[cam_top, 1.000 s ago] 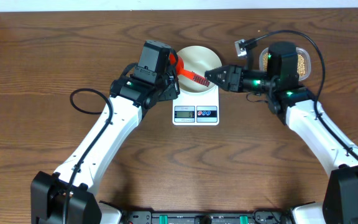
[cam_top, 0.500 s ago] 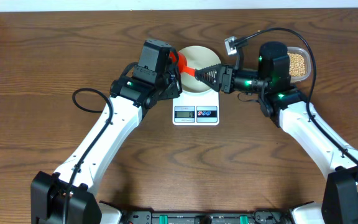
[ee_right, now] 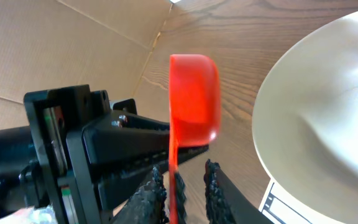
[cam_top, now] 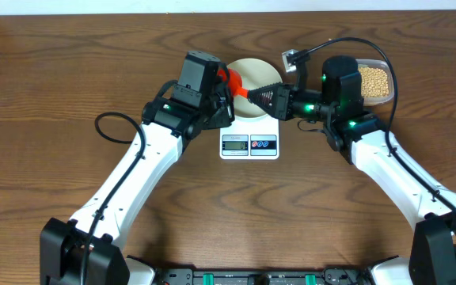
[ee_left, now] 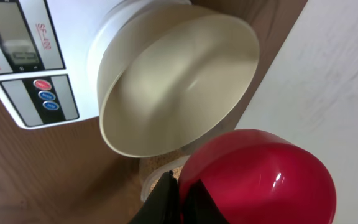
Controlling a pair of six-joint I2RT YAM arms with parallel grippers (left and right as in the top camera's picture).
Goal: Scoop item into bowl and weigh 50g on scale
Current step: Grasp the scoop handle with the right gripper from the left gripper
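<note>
The robot's left gripper is holding the red scoop by its cup point(cam_top: 233, 82) and covers the scooping end, so the right gripper should take the handle point(cam_top: 242, 93) before the left gripper lets go.
The white bowl point(cam_top: 256, 76) stands empty on the white scale point(cam_top: 249, 145). My left gripper point(cam_top: 221, 91) is shut on a red scoop point(cam_top: 228, 78), held over the bowl's left rim with its handle pointing right. My right gripper point(cam_top: 264, 95) is closing, its fingers on either side of the scoop's handle. In the right wrist view the handle point(ee_right: 174, 174) runs between the fingers point(ee_right: 184, 186), nearer the left one, with the bowl point(ee_right: 328, 106) to the right. In the left wrist view the scoop's cup point(ee_left: 260, 174) is below the bowl point(ee_left: 179, 81) and the scale point(ee_left: 36, 62). The beans point(cam_top: 374, 81) fill a clear container at the back right.
The clear container point(cam_top: 385, 70) sits behind my right wrist. The left arm's black cable point(cam_top: 109, 127) loops in the air to its left. The table's back edge meets a pale wall point(cam_top: 228, 6).
My right arm has moved slightly left, and its fingers now straddle the handle. The container is more exposed. The left arm has barely moved.
</note>
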